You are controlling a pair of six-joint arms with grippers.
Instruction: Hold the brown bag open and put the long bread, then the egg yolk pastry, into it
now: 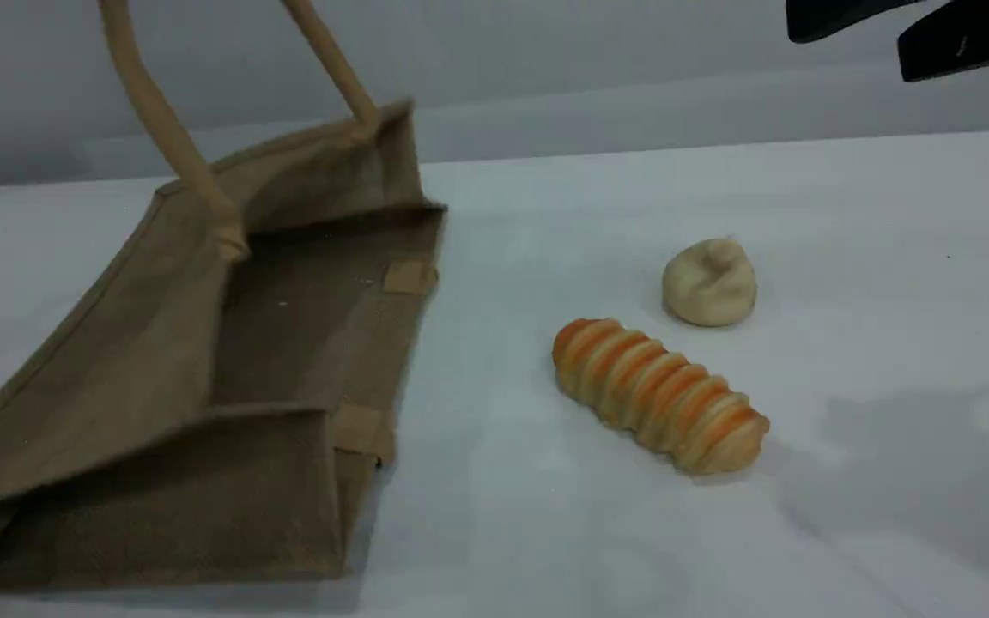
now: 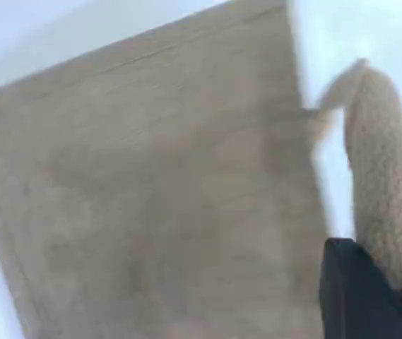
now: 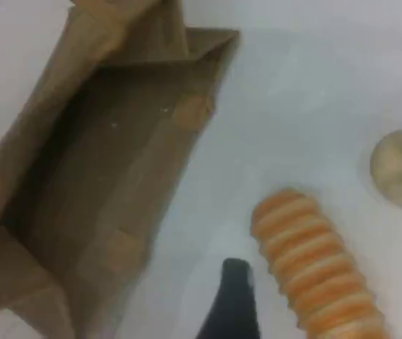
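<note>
My gripper will uncover another rope handle hidden beneath the brown bag's lower edge when it lifts the bag, because tan patches sit along that edge.
The brown bag lies on its side at the left of the table, its mouth gaping toward the food. One rope handle is pulled up out of the top of the scene view. In the left wrist view that handle runs down into my left gripper, which is shut on it above the bag. The striped long bread lies right of the bag, the pale egg yolk pastry just behind it. My right gripper hangs open at the top right. Its fingertip shows beside the bread.
The white table runs back to a grey wall. Inside the bag the right wrist view shows only bare dark lining. The pastry sits at that view's right edge.
</note>
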